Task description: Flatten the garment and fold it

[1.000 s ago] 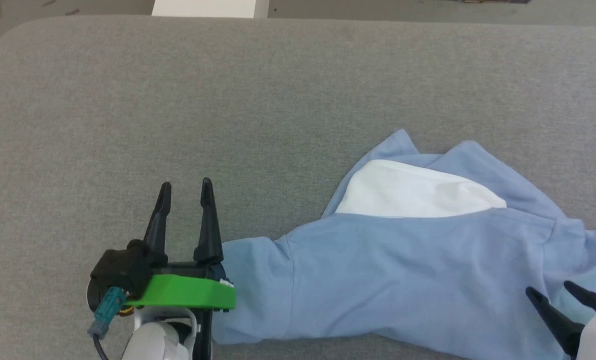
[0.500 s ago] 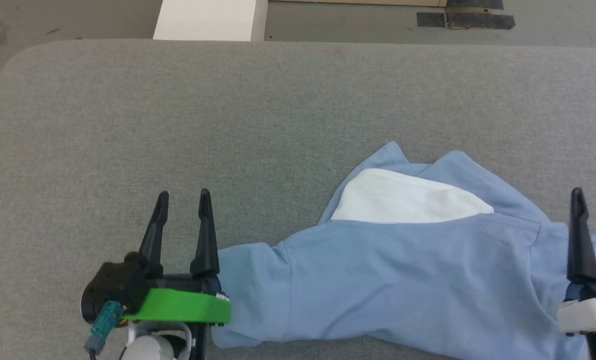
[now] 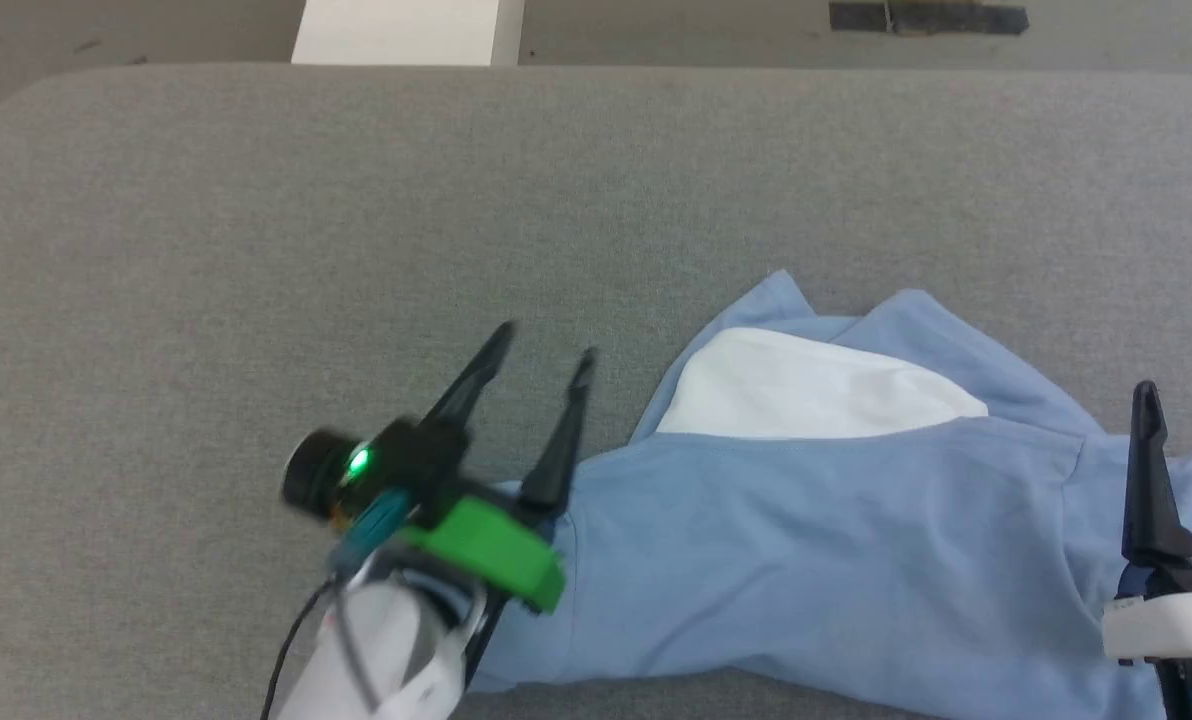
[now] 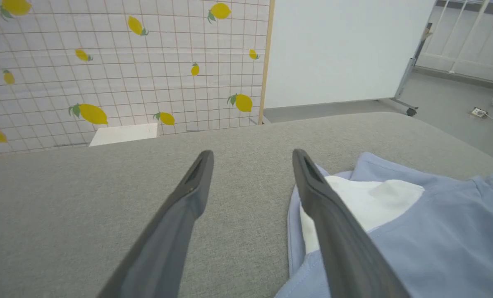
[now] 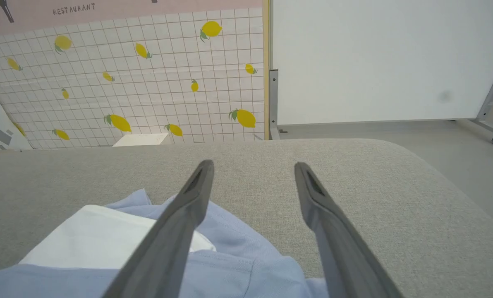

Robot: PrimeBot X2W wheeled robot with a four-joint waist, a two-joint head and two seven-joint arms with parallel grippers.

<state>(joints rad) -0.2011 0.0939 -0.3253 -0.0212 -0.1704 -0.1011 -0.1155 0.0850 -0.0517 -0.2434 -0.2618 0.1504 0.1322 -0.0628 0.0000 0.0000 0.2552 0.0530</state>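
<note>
I expect the garment (image 3: pixel 814 540) to open out a wide, tucked-under body when I lift it by the sleeve, because light blue corners (image 3: pixel 918 318) stick out past the white panel.
The garment (image 3: pixel 816 560), a light blue shirt with a white panel (image 3: pixel 816 390), lies crumpled on the right half of the grey padded surface (image 3: pixel 256 250). My left gripper (image 3: pixel 544 348) is open just off the shirt's left edge, fingers pointing up and to the right, with nothing between them. In the left wrist view the garment (image 4: pixel 428 231) lies beside and under the right-hand finger (image 4: pixel 325 207). My right gripper (image 5: pixel 252 165) is open over the shirt's right edge, empty; one finger (image 3: pixel 1148 470) shows in the head view. The garment (image 5: pixel 230 256) lies below it.
Beyond the surface's far edge stands a white box (image 3: pixel 401 30), with dark tape (image 3: pixel 926 15) on the floor. A lemon-print tiled wall (image 4: pixel 118 62) and a white panel on wheels (image 5: pixel 374 58) stand behind. The left half of the surface is bare.
My left gripper has swung rightward and forward, turning its fingers toward the shirt's white panel. The right gripper came up from the lower right corner and now holds beside the shirt's right edge. The camera shifted slightly.
</note>
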